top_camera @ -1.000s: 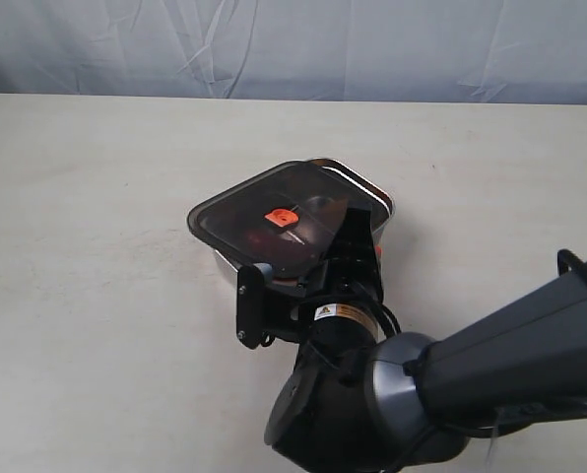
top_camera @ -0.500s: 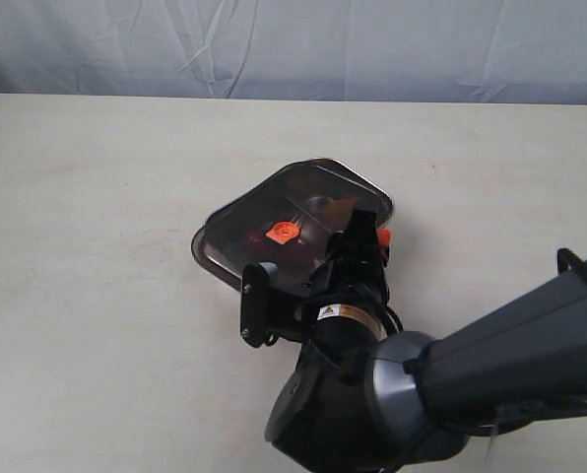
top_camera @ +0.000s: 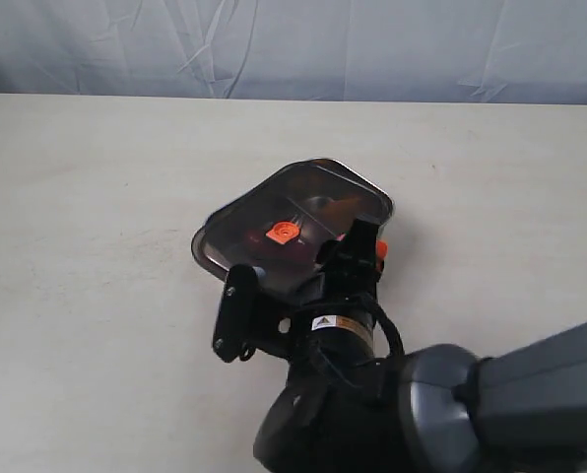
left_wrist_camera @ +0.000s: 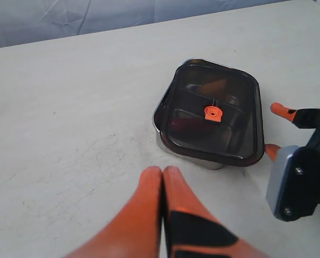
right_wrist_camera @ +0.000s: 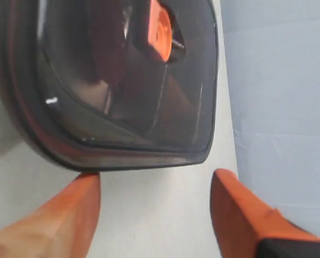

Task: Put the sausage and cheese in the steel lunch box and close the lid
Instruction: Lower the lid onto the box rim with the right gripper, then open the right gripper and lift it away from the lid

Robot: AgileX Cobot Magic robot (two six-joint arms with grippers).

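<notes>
The dark smoky lid (top_camera: pixel 259 229) will slide and uncover the cheese in the far compartment when I push it, since a dull orange patch shows through there.
The dark smoky lid (top_camera: pixel 303 212) with its orange valve (top_camera: pixel 282 233) lies flat on the steel lunch box (left_wrist_camera: pixel 187 155), covering it. A dark red shape, the sausage (left_wrist_camera: pixel 180 124), shows dimly through the lid. A dull orange patch in the far compartment looks like the cheese (left_wrist_camera: pixel 219 85). My right gripper (right_wrist_camera: pixel 157 180) stands open just off the lid's (right_wrist_camera: pixel 122 80) near edge, touching nothing; it also shows as the right gripper (left_wrist_camera: pixel 276 130) beside the box. My left gripper (left_wrist_camera: pixel 162 172) is shut and empty, a short way from the box, and is out of the exterior view.
The pale table (top_camera: pixel 97 197) spreads all round the box, with a blue-grey cloth backdrop (top_camera: pixel 293 44) behind it. The right arm's bulky wrist and camera bracket (top_camera: pixel 236 315) sit just in front of the box.
The lid, held tilted and offset over the box a second ago, now lies flat on it. The right gripper has let go and drawn back a little.
</notes>
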